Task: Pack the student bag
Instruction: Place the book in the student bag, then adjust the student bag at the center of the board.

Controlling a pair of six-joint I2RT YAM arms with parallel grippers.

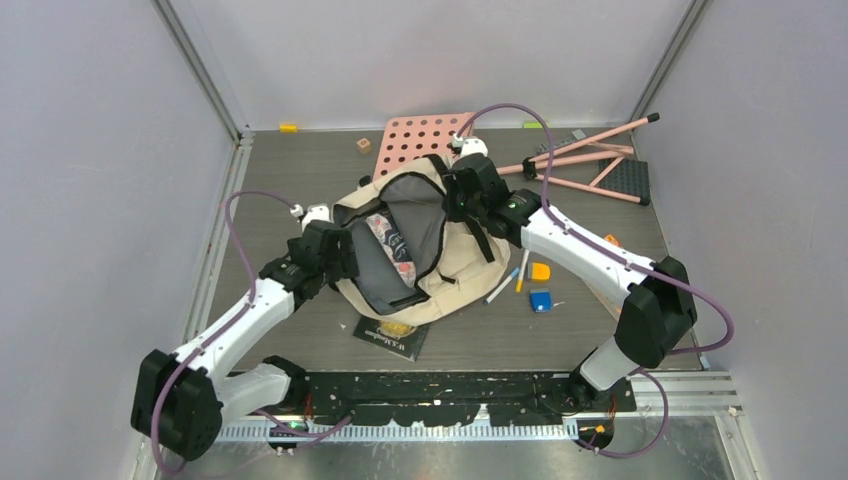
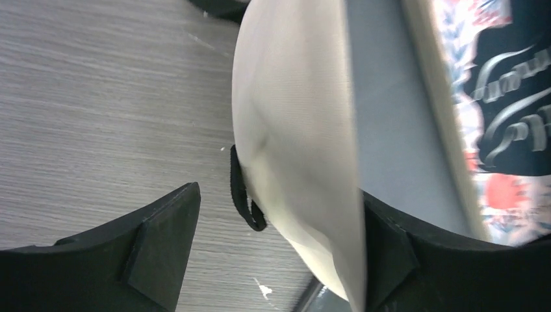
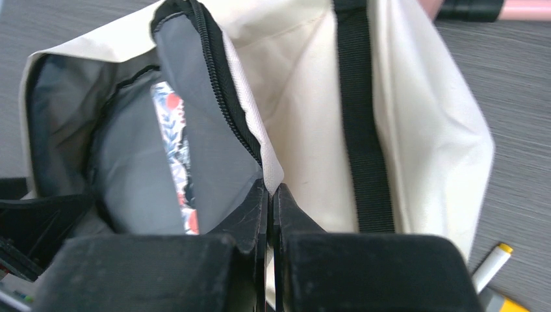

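The bag's rim in my right gripper (image 3: 237, 107) leans over the floral book, narrowing the bag's opening; next my right gripper releases it and backs off.
The student bag (image 1: 455, 275) is a cream backpack with black straps, lying open mid-table with its grey lining showing. A floral-covered book (image 1: 388, 243) sits inside it. My left gripper (image 1: 343, 256) is open and straddles the bag's left wall (image 2: 292, 117): one finger is outside over the table, the other inside against the lining, next to the floral book (image 2: 500, 97). My right gripper (image 1: 456, 196) is shut on the bag's far rim, pinching the cream fabric edge by the zipper (image 3: 270, 185) and holding the mouth up.
A pink perforated board (image 1: 425, 140) and a pink folding stand (image 1: 590, 160) lie behind the bag. A black booklet (image 1: 392, 337) pokes out under its near edge. Pens (image 1: 503, 285), an orange piece (image 1: 540, 271) and a blue block (image 1: 541, 300) lie to its right.
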